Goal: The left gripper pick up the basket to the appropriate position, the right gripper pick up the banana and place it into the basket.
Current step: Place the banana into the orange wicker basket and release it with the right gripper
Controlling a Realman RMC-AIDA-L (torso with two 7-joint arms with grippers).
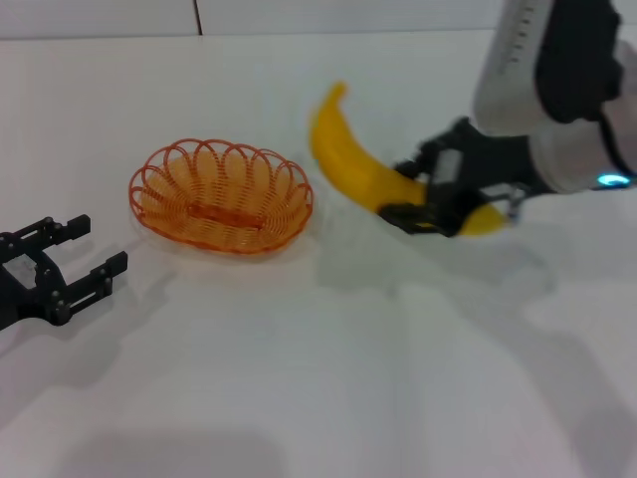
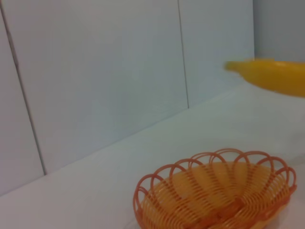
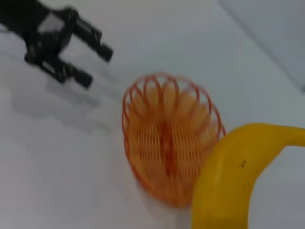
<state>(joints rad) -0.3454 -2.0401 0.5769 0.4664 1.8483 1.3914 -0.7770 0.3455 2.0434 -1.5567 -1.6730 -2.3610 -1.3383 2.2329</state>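
Observation:
My right gripper is holding the banana higher than the empty basket's rim (image 1: 308, 187), so it should go on moving across, lower the banana over the basket's middle (image 1: 225, 209) and let go of it there.
The orange wire basket (image 1: 221, 196) stands empty on the white table, left of centre; it also shows in the left wrist view (image 2: 217, 193) and the right wrist view (image 3: 169, 136). My right gripper (image 1: 423, 199) is shut on the yellow banana (image 1: 363, 164) and holds it in the air just right of the basket, its free end pointing up and away. The banana also shows in the left wrist view (image 2: 274, 76) and the right wrist view (image 3: 233, 181). My left gripper (image 1: 95, 254) is open and empty above the table, left of the basket and apart from it; it also shows in the right wrist view (image 3: 95, 64).
The white table (image 1: 318, 378) stretches wide in front of the basket. A pale panelled wall (image 2: 95, 71) stands behind the table's far edge.

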